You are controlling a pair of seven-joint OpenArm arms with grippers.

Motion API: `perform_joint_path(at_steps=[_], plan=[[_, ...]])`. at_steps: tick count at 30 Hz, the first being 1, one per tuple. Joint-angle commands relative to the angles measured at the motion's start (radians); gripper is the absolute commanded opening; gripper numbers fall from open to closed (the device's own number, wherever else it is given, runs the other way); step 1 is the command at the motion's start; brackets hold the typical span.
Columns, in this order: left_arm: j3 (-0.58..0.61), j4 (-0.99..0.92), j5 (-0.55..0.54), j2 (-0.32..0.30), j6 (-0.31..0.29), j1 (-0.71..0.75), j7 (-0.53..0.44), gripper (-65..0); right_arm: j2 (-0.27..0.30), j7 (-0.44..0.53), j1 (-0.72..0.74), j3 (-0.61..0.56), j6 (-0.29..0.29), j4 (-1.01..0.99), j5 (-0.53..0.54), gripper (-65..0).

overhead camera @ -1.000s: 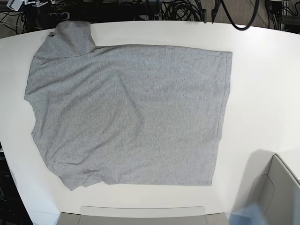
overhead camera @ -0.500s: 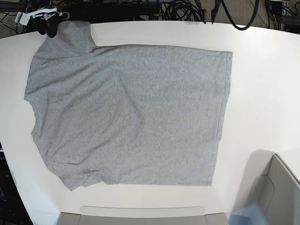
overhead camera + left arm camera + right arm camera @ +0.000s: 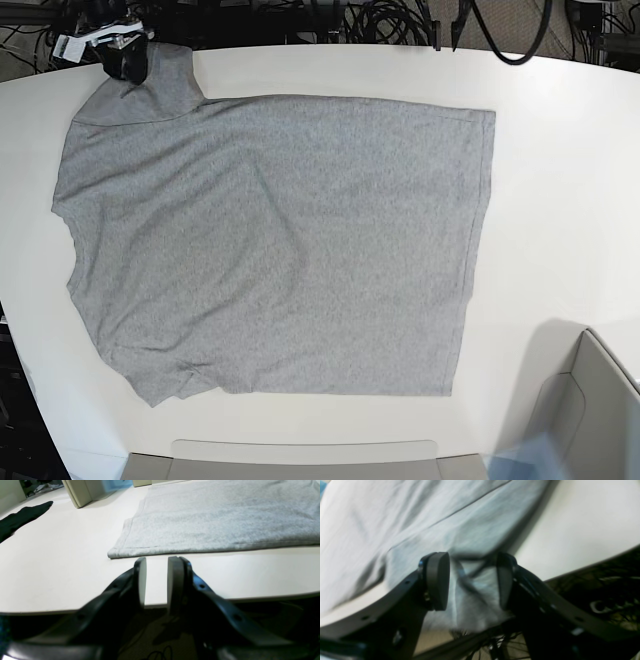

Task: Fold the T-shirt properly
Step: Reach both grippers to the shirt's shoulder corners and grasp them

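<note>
The grey T-shirt's far edge [image 3: 335,393] is lying clear of the tray, so the grey T-shirt's whole body [image 3: 285,245] will slide along when I pull back its near edge.
The grey T-shirt [image 3: 280,240] lies spread flat on the white table [image 3: 560,180], plain side up, with one sleeve at the far left corner. My right gripper [image 3: 122,60] is at that sleeve. In the right wrist view it [image 3: 471,565] stands open, its fingers on either side of sleeve fabric [image 3: 470,592] that droops over the table edge. My left gripper [image 3: 157,562] is open with nothing between its fingers. It hovers over the table edge, just short of the T-shirt's hem corner [image 3: 120,551]. Of the left arm, only the gripper's fingertips and a cable show in the base view, at the top edge.
A beige bin [image 3: 590,400] stands at the front right, also the bin [image 3: 82,492] in the left wrist view. A black cloth [image 3: 20,517] lies on the table beyond the hem. A flat tray [image 3: 300,455] sits at the front edge. Cables [image 3: 380,20] hang behind the table.
My right gripper has come in from the far left corner and moved onto the sleeve. The T-shirt has not shifted.
</note>
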Motion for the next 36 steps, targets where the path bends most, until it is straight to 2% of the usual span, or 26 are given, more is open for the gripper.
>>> perform_joint_path(at_steps=[1,5,10,13,16,20,22,26,28,31,34,36], plan=[[0.003,0.023,-0.003,0.001,0.004,0.019,-0.037,-49.3,0.001,-0.041,-0.013,-0.013,0.003,0.005,-0.003,-34.7],[0.004,0.086,-0.005,0.004,0.004,0.024,-0.037,-49.3,-0.027,-0.046,-0.011,-0.013,0.008,0.005,-0.008,-34.7],[0.004,0.186,-0.006,0.004,0.004,0.05,-0.011,-49.2,-0.024,-0.046,-0.013,-0.013,0.008,0.005,-0.008,-34.7],[0.004,0.279,-0.008,0.004,0.004,0.052,0.097,-49.2,-0.021,-0.046,-0.014,-0.013,0.008,0.005,-0.008,-34.7],[0.008,0.403,-0.034,0.005,0.0,0.081,0.266,-48.1,-0.019,-0.046,-0.016,-0.013,0.008,0.005,-0.008,-34.7],[0.054,0.594,-0.272,-0.024,-0.003,0.09,0.511,-41.9,-0.019,-0.046,-0.017,-0.013,0.008,0.005,-0.008,-34.7],[0.06,0.677,-0.421,-0.079,-0.003,0.091,0.655,-39.6,-0.019,-0.046,-0.017,-0.013,0.008,0.005,-0.008,-34.7],[0.05,0.738,-0.767,-0.248,-0.003,0.081,0.921,-39.2,-0.019,-0.046,-0.017,-0.013,0.009,0.003,-0.008,-34.7],[0.049,0.715,-0.924,-0.309,-0.003,0.053,0.967,-39.6,-0.019,-0.046,-0.017,-0.013,0.009,0.002,-0.008,-34.7],[0.055,0.649,-1.082,-0.377,-0.003,0.01,0.976,-39.8,-0.018,-0.046,-0.017,-0.013,0.009,0.002,-0.008,-34.7],[0.078,0.568,-1.172,-0.43,-0.012,-0.024,0.999,-39.8,-0.018,-0.046,-0.017,-0.013,0.009,0.002,-0.008,-34.7],[0.095,0.529,-1.22,-0.449,-0.072,-0.062,1.047,-39.9,-0.018,-0.046,-0.014,-0.013,0.009,0.002,-0.008,-34.7]])
